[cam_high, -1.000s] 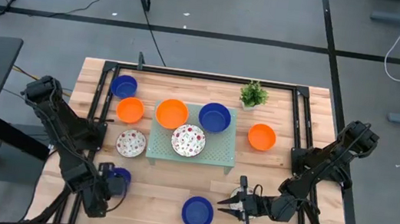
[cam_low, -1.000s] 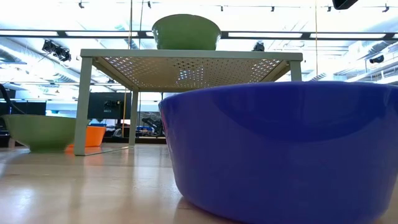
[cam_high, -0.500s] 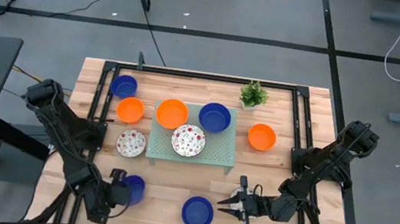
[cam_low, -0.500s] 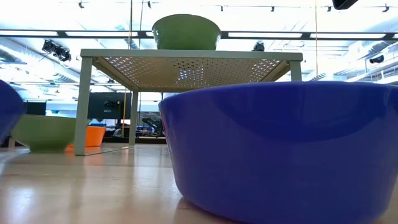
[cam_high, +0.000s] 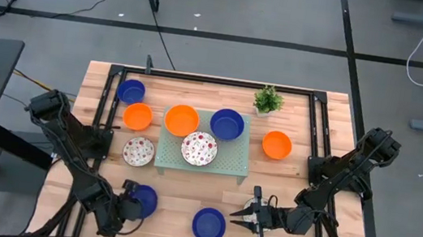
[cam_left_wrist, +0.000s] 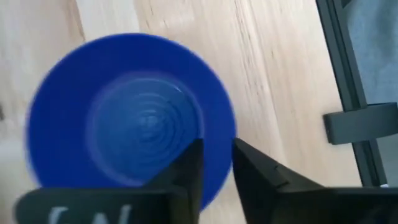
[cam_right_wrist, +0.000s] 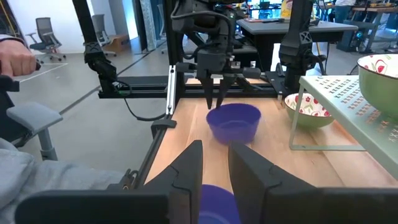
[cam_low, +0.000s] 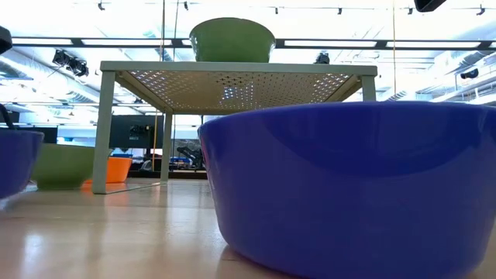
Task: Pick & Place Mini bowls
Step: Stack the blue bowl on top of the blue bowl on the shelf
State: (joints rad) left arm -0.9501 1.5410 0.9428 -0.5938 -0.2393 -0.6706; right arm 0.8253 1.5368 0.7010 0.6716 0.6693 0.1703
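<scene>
The robot's left gripper should hand the dark blue bowl (cam_high: 147,199) by its rim to the right gripper, because the tray's blue bowl (cam_high: 227,125) is on the right gripper's side.
My left gripper (cam_high: 132,204) stands near the table's near edge, left of the middle, opening at a dark blue mini bowl (cam_high: 143,200). The low view shows this bowl at its left edge (cam_low: 14,159). My right gripper (cam_high: 233,214) waits open, well above the table, just right of a second dark blue bowl (cam_high: 208,224), which fills the low view (cam_low: 349,186) and sits on its base. The pale green tray (cam_high: 241,172) carries an orange (cam_high: 182,119), a blue (cam_high: 227,124) and a speckled bowl (cam_high: 198,149). My left gripper is opening at the blue bowl's rim (cam_left_wrist: 229,124), with one finger inside the bowl and one outside. The right wrist view shows its fingers (cam_right_wrist: 219,93) coming from above and pointing down. The bowl sits upright, its base at the table top or just above it.
More bowls stand on the table: blue (cam_high: 131,90) and orange (cam_high: 137,114) at the far left, speckled (cam_high: 138,151) beside the tray, orange (cam_high: 277,144) to its right. A potted plant (cam_high: 268,100) stands at the far edge. A person sits off the table's near edge (cam_right_wrist: 37,174).
My left gripper has carried the blue bowl along the near edge toward the table's right, nearer the other blue bowl, and has come down. In the low view the bowl entered from the left, held high, and now sits lower.
</scene>
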